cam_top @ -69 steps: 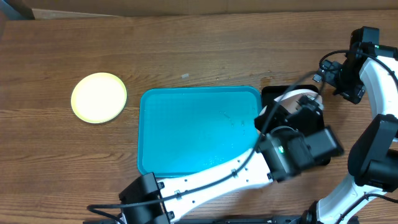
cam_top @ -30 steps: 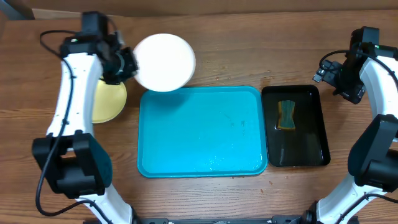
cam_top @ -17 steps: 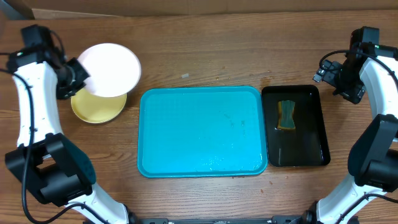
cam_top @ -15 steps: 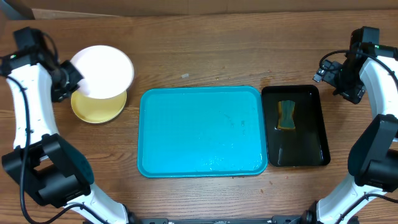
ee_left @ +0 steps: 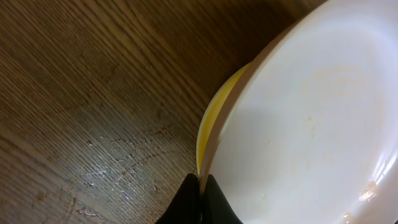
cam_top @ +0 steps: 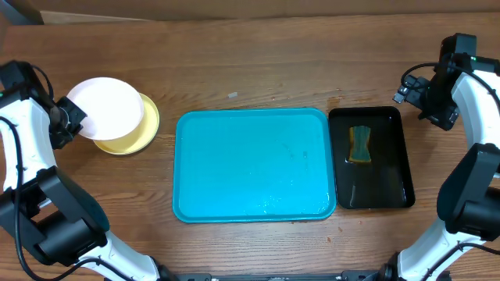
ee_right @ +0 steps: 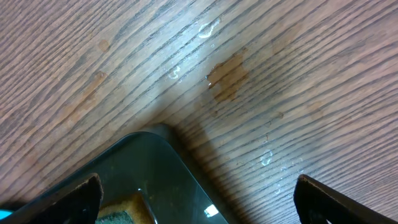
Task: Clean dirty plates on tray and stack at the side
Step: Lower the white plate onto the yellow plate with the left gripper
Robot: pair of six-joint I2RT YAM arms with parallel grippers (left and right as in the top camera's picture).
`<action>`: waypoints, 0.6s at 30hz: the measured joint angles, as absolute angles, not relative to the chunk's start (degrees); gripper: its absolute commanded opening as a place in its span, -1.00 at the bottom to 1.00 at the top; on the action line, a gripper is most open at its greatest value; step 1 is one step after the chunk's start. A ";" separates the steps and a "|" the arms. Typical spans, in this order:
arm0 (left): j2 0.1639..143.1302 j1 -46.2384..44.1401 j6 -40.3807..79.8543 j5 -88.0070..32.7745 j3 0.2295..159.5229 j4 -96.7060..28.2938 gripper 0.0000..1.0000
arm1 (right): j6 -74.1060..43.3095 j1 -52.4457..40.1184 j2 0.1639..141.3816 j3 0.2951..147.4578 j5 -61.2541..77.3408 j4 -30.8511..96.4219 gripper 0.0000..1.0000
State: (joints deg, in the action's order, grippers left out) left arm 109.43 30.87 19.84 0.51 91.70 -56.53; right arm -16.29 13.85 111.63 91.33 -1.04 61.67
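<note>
I should keep lowering the white plate inward with my left gripper, because it hangs face up over most of the yellow plate. Once it rests there, I should let go.
A white plate hangs low over a pale yellow plate on the wood left of the tray, shifted a little to the left of it. My left gripper is shut on the white plate's left rim. In the left wrist view its black fingertips pinch the white plate, with the yellow plate's edge just beneath. The turquoise tray holds no plates. My right gripper hovers open above the black tray's far right corner, holding nothing.
A narrow black tray lies right of the turquoise one with a yellow-green sponge in it. Its glossy corner and the sponge show in the right wrist view. Wet marks dot the wood.
My left arm has carried the white plate from the black tray across to the left and lowered it over the yellow plate. The right arm has not moved.
</note>
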 measured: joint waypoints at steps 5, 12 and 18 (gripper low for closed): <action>109.43 30.85 19.86 0.49 90.41 -55.72 -0.92 | -16.29 13.85 111.66 91.33 -1.06 61.73 1.00; 109.43 30.85 20.64 0.47 90.35 -56.23 -0.92 | -16.27 13.85 111.66 91.33 -1.04 61.71 1.00; 109.43 30.85 21.08 0.40 90.35 -57.39 -0.92 | -16.29 13.85 111.66 91.31 -1.06 61.69 1.00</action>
State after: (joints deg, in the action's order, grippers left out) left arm 109.43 30.85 21.08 0.40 90.35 -57.39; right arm -16.29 13.85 111.66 91.31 -1.06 61.69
